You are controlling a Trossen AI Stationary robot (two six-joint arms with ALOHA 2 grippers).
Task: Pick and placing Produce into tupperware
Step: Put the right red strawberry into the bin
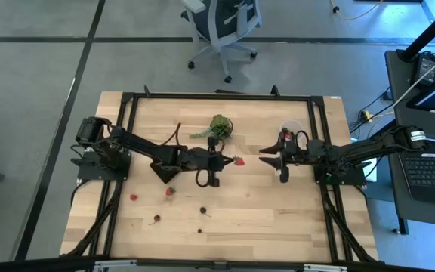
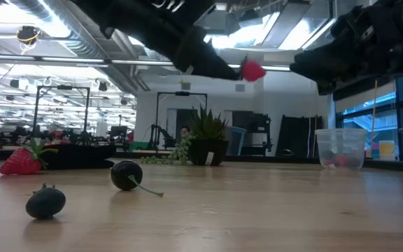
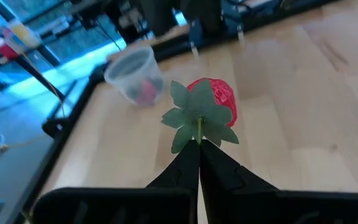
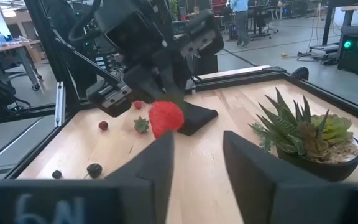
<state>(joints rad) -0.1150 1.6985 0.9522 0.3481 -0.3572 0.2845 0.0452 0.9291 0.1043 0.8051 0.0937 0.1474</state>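
Observation:
The tupperware (image 2: 340, 148) is far from my left gripper, next to my right arm. So my left gripper should stay still while my right gripper takes the strawberry's red body (image 2: 253, 71).
A red strawberry (image 3: 219, 99) with a green leafy cap hangs in the air over the table's middle, with my left gripper (image 3: 199, 144) shut on it. My right gripper (image 4: 197, 137) stands open just to the strawberry's right, pointing at it and touching nothing. The tupperware (image 1: 291, 130), a small clear tub with a red piece inside, stands on the table at the far right, beside the right arm. More produce lies on the boards near the left: a strawberry (image 2: 23, 159) and dark berries (image 2: 126, 175) (image 2: 45, 201). My left gripper pinches the strawberry's thin green stem (image 3: 199, 129), just behind the leafy cap, between its two fingertips. The fingers come from the table's left, slanting slightly down. The strawberry (image 2: 252, 70) sticks out past the fingertips, lifted clear of the table.
A potted green succulent (image 1: 219, 126) stands at the far middle, just behind both grippers. A black frame (image 1: 217, 97) rims the table. Loose red and dark berries (image 1: 171, 192) lie scattered across the near left boards.

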